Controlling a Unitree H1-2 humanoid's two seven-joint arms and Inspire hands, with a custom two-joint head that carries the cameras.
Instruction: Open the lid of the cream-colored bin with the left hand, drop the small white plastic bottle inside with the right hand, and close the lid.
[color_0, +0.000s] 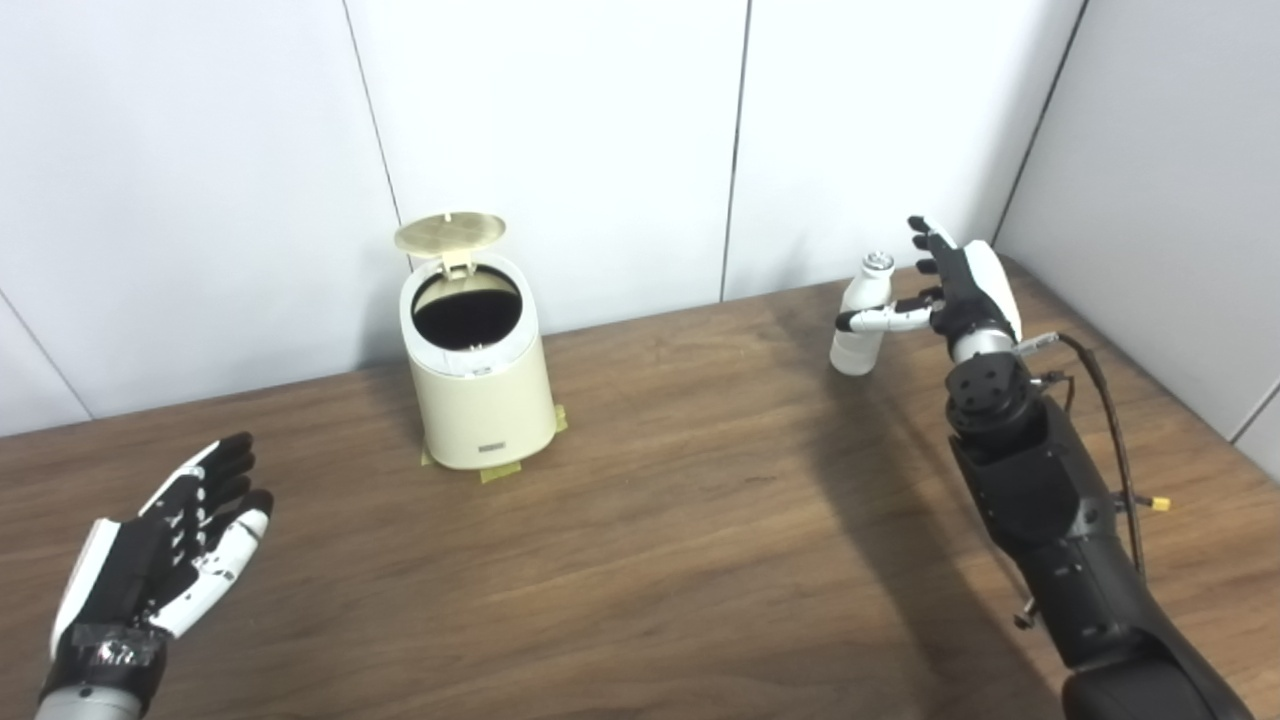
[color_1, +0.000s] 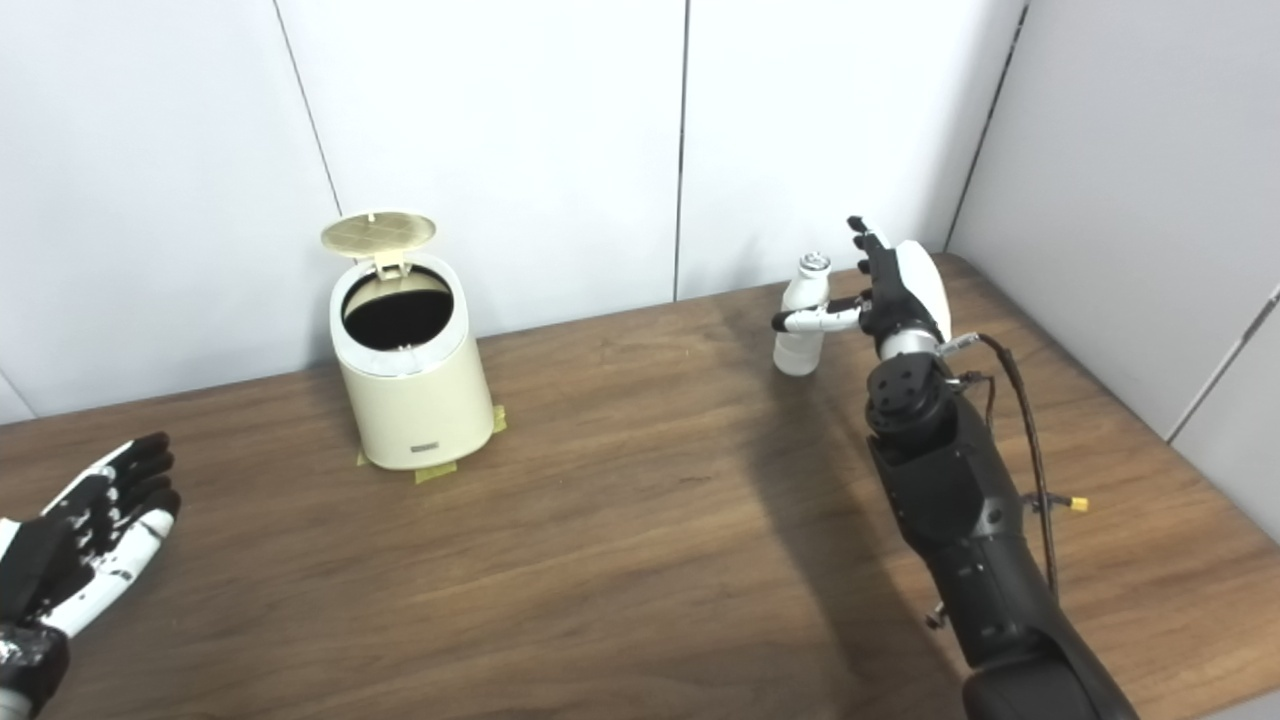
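The white bottle (color_0: 860, 314) is almost as tall as the cream-colored bin (color_0: 483, 382), so I expect the bottle's neck to stay up near the bin's rim when I drop it inside.
The cream-colored bin (color_0: 482, 405) stands at the back left of the table, and its round lid (color_0: 450, 232) is swung up and open, showing the dark inside. The small white plastic bottle (color_0: 853, 352) stands upright at the back right. My right hand (color_0: 965, 285) is open just right of the bottle, fingers stretched upward and the thumb reaching across the bottle's front. My left hand (color_0: 175, 560) is open, palm facing inward to the right, low at the front left, well away from the bin.
The wooden table (color_0: 650, 540) ends at white wall panels (color_0: 560, 130) right behind the bin and bottle. Yellow tape pieces (color_0: 497, 473) lie at the bin's base. A cable (color_0: 1110, 420) loops off my right forearm.
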